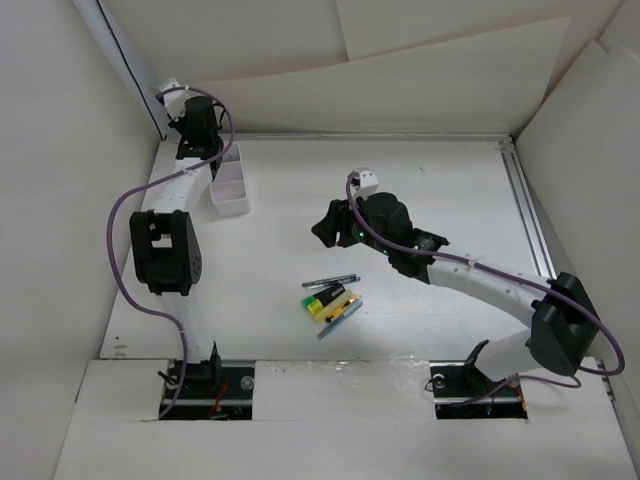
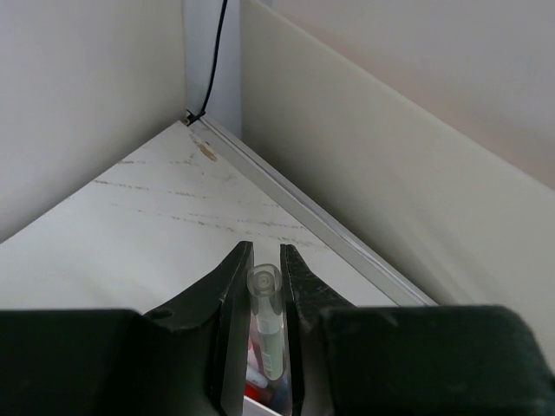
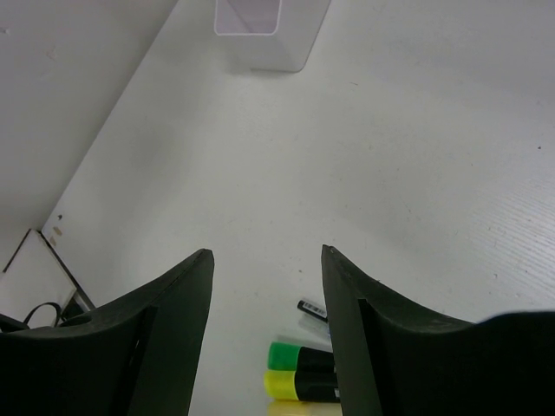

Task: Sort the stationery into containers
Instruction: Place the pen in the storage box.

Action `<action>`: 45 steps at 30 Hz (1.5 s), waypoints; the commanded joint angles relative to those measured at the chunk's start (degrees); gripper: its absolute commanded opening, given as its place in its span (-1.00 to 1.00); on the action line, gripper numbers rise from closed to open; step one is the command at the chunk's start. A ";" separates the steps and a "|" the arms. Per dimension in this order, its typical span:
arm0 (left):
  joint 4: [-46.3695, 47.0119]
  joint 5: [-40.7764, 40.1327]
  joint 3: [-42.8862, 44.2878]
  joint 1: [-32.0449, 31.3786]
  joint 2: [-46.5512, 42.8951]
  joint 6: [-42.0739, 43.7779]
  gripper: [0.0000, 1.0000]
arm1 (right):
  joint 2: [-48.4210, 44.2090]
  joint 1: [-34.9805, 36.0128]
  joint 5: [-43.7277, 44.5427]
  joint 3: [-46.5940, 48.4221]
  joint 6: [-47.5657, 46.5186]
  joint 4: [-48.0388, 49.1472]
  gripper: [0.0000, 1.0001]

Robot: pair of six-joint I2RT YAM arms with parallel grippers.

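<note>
My left gripper keeps going over the far compartment (image 1: 231, 153) and lets go of the translucent pen there, as the pen is pointing down at the red stationery (image 2: 252, 392) in the white divided box.
My left gripper (image 2: 264, 258) is shut on a pale translucent pen (image 2: 267, 322), held end-on between the jaws. Red stationery (image 2: 254, 379) shows below it, inside the container (image 1: 230, 186), a white divided box at the far left. In the top view the left gripper (image 1: 199, 140) hangs over that box's far end. Loose stationery lies mid-table: a grey-blue pen (image 1: 330, 282), green and yellow highlighters (image 1: 325, 299) and a blue pen (image 1: 341, 318). My right gripper (image 1: 331, 228) stands open above the table, beyond the pile. Its wrist view shows the highlighters (image 3: 293, 357) low between the fingers, and the container (image 3: 260, 36) far ahead.
White walls close in the table on the left, back and right. A metal rail (image 1: 525, 205) runs along the right and far edges. The left arm's purple cable (image 1: 120, 250) loops out to the left. A black cable (image 2: 215, 61) runs down the far corner.
</note>
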 commanded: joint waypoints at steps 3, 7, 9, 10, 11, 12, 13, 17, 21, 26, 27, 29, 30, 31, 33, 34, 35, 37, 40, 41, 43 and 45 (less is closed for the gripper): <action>3.94 -1.56 2.60 -0.04 1.65 1.89 -1.00 | 0.27 -0.33 -0.97 -0.38 -0.02 3.75 0.17; 5.07 -1.56 2.60 -0.57 2.18 2.94 -1.00 | 0.27 -0.33 -0.97 -0.38 -0.54 3.75 0.17; 5.60 -2.09 2.08 -0.57 2.71 3.46 -1.00 | 0.27 -0.33 -1.49 -0.38 -0.55 3.75 0.17; 6.13 -2.87 2.07 -1.18 3.32 4.17 -1.00 | 0.27 -0.33 -1.50 -0.38 -0.55 3.75 0.17; 6.13 -2.88 2.07 -1.19 3.33 4.17 -1.00 | 0.27 -0.33 -1.50 -0.38 -0.55 3.75 0.17; 6.13 -2.88 2.07 -1.71 3.33 4.17 -1.00 | 0.27 -0.33 -1.50 -0.38 -0.55 3.75 0.17; 6.13 -2.88 2.07 -1.71 3.85 4.17 -1.00 | 0.27 -0.33 -1.50 -0.38 -0.55 3.75 0.17; 6.66 -3.40 2.07 -2.24 4.38 4.70 -1.00 | 0.27 -0.33 -1.50 -0.90 -0.55 3.75 0.17; 6.66 -3.40 0.76 -2.24 4.38 4.17 -0.89 | 0.27 -0.33 -1.50 -0.91 -0.55 3.75 0.17; 6.66 -3.40 -0.39 -2.24 3.24 4.17 -0.46 | 0.27 -0.33 -1.50 -0.91 -0.55 3.75 0.17; 6.66 -3.40 -1.08 -2.24 1.93 4.17 -0.40 | 0.27 -0.33 -1.50 -0.91 -0.55 3.75 0.17; 6.66 -2.88 -1.62 -2.24 1.23 4.17 -0.25 | 0.27 -0.33 -1.50 -0.91 -0.55 3.75 0.20; 6.66 -2.88 -1.62 -2.24 1.22 4.17 -0.21 | 0.27 -0.33 -1.50 -0.91 -0.55 3.75 0.20; 6.66 -2.88 -1.62 -2.24 0.61 4.17 -0.18 | -0.26 -0.33 -1.50 -0.91 -0.55 3.75 0.20; 5.96 -2.27 -1.62 -2.24 0.08 3.56 -0.15 | -0.78 -0.33 -0.98 -0.91 -0.55 3.75 0.22; 5.26 -2.26 -1.62 -2.24 -1.14 3.56 -0.15 | -0.79 -0.33 -0.97 -0.91 -0.55 3.75 0.22; 4.47 -1.48 -1.62 -2.24 -1.76 2.34 -0.15 | -1.31 -0.33 -0.36 -1.43 -0.55 3.75 0.22; 3.94 0.89 -2.40 -2.24 -4.65 1.28 -0.26 | -1.84 -0.33 0.44 -1.43 -0.55 3.75 0.17; 3.41 5.19 -4.51 -2.24 -8.35 -2.32 -0.55 | -3.07 -0.33 1.66 -1.96 -0.02 3.75 -0.14; 3.41 6.43 -6.26 -2.94 -10.80 -3.11 -0.55 | -3.07 -0.33 2.19 -1.96 -0.02 3.75 -0.23; 3.41 10.28 -7.07 -3.55 -12.75 -5.83 -0.58 | -3.07 -0.33 2.89 -1.96 -0.02 3.75 -0.66; 1.14 11.27 -8.99 -5.84 -15.03 -7.42 -0.58 | -3.60 -0.33 3.60 -1.96 0.59 3.75 -1.00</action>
